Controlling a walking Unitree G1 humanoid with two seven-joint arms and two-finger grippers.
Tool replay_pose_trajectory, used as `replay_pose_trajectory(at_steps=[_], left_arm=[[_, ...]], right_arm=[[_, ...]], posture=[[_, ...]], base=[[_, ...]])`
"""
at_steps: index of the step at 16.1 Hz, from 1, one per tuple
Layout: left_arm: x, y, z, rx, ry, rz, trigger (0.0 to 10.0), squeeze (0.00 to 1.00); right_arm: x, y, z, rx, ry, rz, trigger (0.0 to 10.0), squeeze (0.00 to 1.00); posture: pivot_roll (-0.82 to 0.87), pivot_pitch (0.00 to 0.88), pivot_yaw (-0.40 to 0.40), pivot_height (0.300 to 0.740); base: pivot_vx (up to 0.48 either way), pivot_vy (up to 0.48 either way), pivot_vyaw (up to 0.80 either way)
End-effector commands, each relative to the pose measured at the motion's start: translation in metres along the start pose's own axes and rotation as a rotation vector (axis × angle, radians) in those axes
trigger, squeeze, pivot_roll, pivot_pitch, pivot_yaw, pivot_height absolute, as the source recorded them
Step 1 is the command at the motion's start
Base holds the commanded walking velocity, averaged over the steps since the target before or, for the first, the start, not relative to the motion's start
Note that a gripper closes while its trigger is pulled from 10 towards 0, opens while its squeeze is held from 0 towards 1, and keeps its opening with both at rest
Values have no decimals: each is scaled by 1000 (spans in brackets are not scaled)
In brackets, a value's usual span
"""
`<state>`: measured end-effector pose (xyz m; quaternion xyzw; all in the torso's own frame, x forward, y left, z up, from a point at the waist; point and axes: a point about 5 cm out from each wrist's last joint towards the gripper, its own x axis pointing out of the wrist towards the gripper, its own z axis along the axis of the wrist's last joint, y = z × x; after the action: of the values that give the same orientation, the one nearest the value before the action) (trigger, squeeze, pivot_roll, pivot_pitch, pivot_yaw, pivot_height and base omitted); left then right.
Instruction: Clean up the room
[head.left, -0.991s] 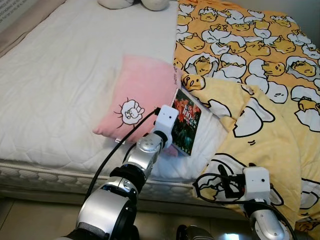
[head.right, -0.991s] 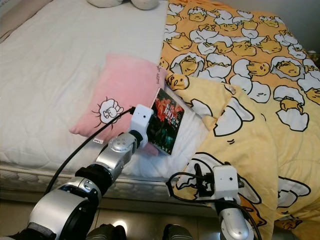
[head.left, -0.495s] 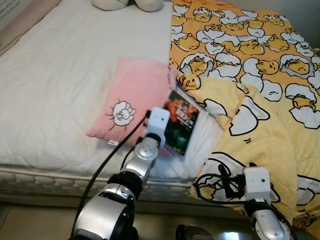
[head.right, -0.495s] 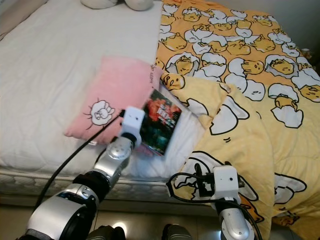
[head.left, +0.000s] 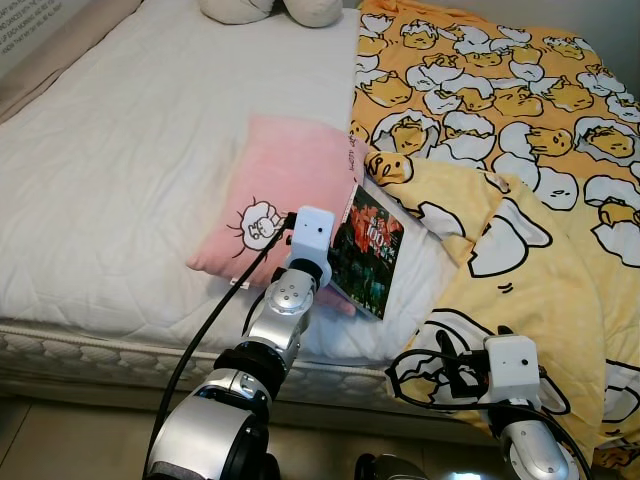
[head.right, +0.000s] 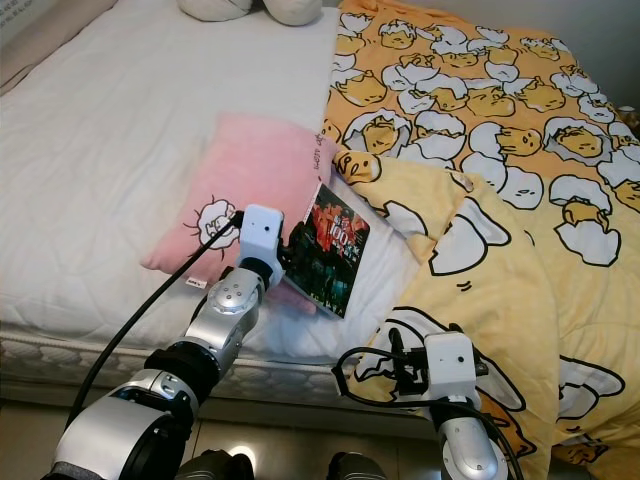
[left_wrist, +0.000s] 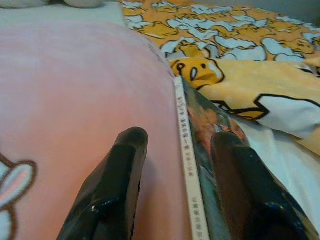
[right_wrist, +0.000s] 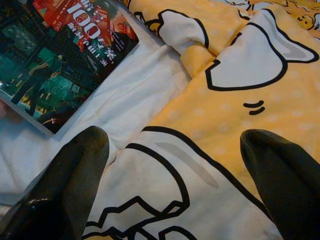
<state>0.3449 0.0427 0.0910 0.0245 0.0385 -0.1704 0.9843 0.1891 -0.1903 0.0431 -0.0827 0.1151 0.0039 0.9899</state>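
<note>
The book's pale spine (left_wrist: 187, 155) is in clear view along the pillow, so the book will come away closed and the pillow will stay behind when I lift the book.
A dark book (head.left: 369, 253) with a red and green cover leans tilted against a pink pillow (head.left: 287, 185) near the front of the bed. My left gripper (left_wrist: 180, 140) is open and straddles the book's pale spine (left_wrist: 185, 165). One of its fingers (left_wrist: 117, 180) lies over the pillow and the other over the cover. My right gripper (right_wrist: 175, 142) hangs open just above the yellow egg-print blanket (head.left: 520, 150) at the bed's front edge, to the right of the book.
The white quilted mattress (head.left: 130, 150) stretches away on the left. Plush toys (head.left: 275, 8) lie at the head of the bed. The blanket spills over the bed's front right corner. Floor shows below the bed edge (head.left: 100, 345).
The whole picture swayed aside and back, so the camera moved. My left gripper has moved left to the book's spine, and the right gripper has kept its place over the blanket.
</note>
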Motion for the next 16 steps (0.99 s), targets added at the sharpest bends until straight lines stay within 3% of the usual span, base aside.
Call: replay_pose_trajectory(at_steps=[1, 4, 9, 12, 16], left_arm=[[-2, -12, -8, -35, 49, -39, 10000, 0], [-5, -18, -22, -47, 148, -63, 10000, 0], [-6, -28, -28, -56, 207, -111, 10000, 0], [-4, -40, -23, -67, 189, -178, 10000, 0], [-13, -56, -40, -82, 293, -245, 10000, 0]], right_arm=[[-1, -3, -3, -3, 10, -12, 10000, 0], [-2, -3, 0, 45, -11, -15, 10000, 0], [-5, 1, 2, 88, -19, 23, 10000, 0], [-6, 0, 1, 93, -17, 28, 10000, 0], [-7, 4, 1, 127, -15, 63, 10000, 0]], posture=[[-105, 71, -21, 740], [-111, 73, -21, 740], [-123, 74, -18, 740], [-124, 75, -15, 740], [-124, 75, -15, 740]], base=[[0, 0, 0], [0, 0, 0], [0, 0, 0], [0, 0, 0], [0, 0, 0]])
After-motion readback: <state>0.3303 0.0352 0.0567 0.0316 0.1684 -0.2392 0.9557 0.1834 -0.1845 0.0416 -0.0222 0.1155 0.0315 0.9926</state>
